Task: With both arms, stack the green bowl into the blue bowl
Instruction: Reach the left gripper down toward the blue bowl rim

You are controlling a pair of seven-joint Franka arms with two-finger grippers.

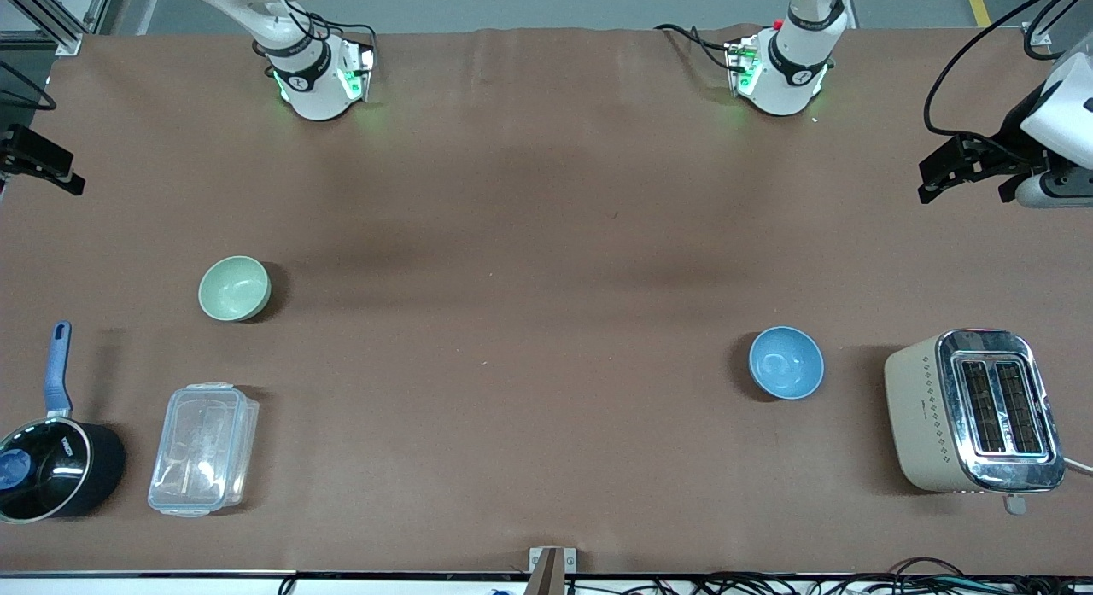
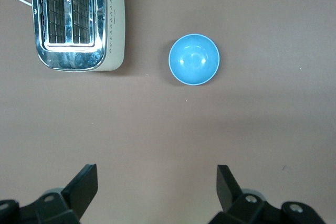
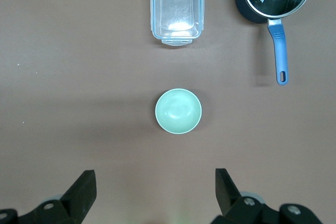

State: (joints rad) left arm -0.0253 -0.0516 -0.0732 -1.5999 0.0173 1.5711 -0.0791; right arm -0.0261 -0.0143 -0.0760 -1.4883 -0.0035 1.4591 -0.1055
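Observation:
The green bowl (image 1: 236, 288) looks the same width as the blue bowl (image 1: 786, 363), so the blue bowl will be covered when I stack the green bowl inside it.
The green bowl (image 1: 235, 288) stands upright and empty on the brown table, toward the right arm's end. It also shows in the right wrist view (image 3: 178, 111). The blue bowl (image 1: 786, 363) stands upright and empty toward the left arm's end, beside the toaster, and shows in the left wrist view (image 2: 193, 59). My left gripper (image 2: 157, 182) is open and empty, high above the table, off to one side of the blue bowl. My right gripper (image 3: 156, 184) is open and empty, high above the table, off to one side of the green bowl.
A beige and chrome toaster (image 1: 973, 411) stands at the left arm's end. A clear plastic box (image 1: 203, 449) and a black saucepan with a blue handle (image 1: 53, 467) stand nearer the front camera than the green bowl. The table (image 1: 512, 322) lies bare between the bowls.

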